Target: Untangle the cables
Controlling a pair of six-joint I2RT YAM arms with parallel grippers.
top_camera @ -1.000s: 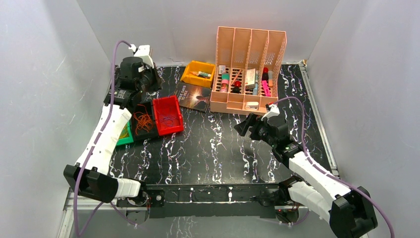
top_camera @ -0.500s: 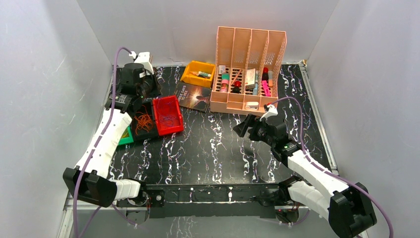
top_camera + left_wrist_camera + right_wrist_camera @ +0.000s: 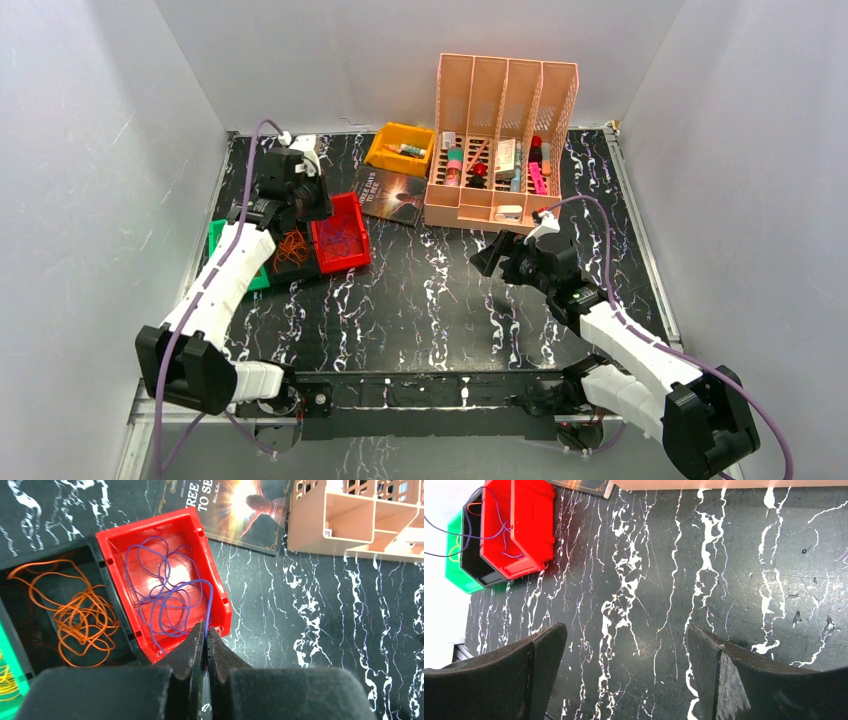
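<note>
The purple cable's coils [image 3: 172,597] are inside the red bin [image 3: 341,236], away from the orange cable. My left gripper should keep lowering the piece of purple cable it holds until that piece joins the coils.
A loose purple cable [image 3: 165,595] lies coiled in the red bin [image 3: 223,611]. One strand of it rises from the coil in the middle of the bin into my left gripper [image 3: 205,626], which is shut on it well above the bin. Orange cable [image 3: 85,615] fills the black bin [image 3: 37,640] beside it. A bit of yellow cable [image 3: 6,680] shows in the green bin at the far left. In the top view my left gripper [image 3: 300,195] hovers over the bins. My right gripper [image 3: 626,635] is open over bare table with nothing between its fingers.
A peach desk organiser [image 3: 500,140] with small items stands at the back. A yellow bin [image 3: 400,148] and a dark book [image 3: 392,195] lie between it and the red bin. White walls close in both sides.
My left gripper has come down and to the right, from behind the bins to above the red bin, uncovering the green bin. The right arm has barely moved.
</note>
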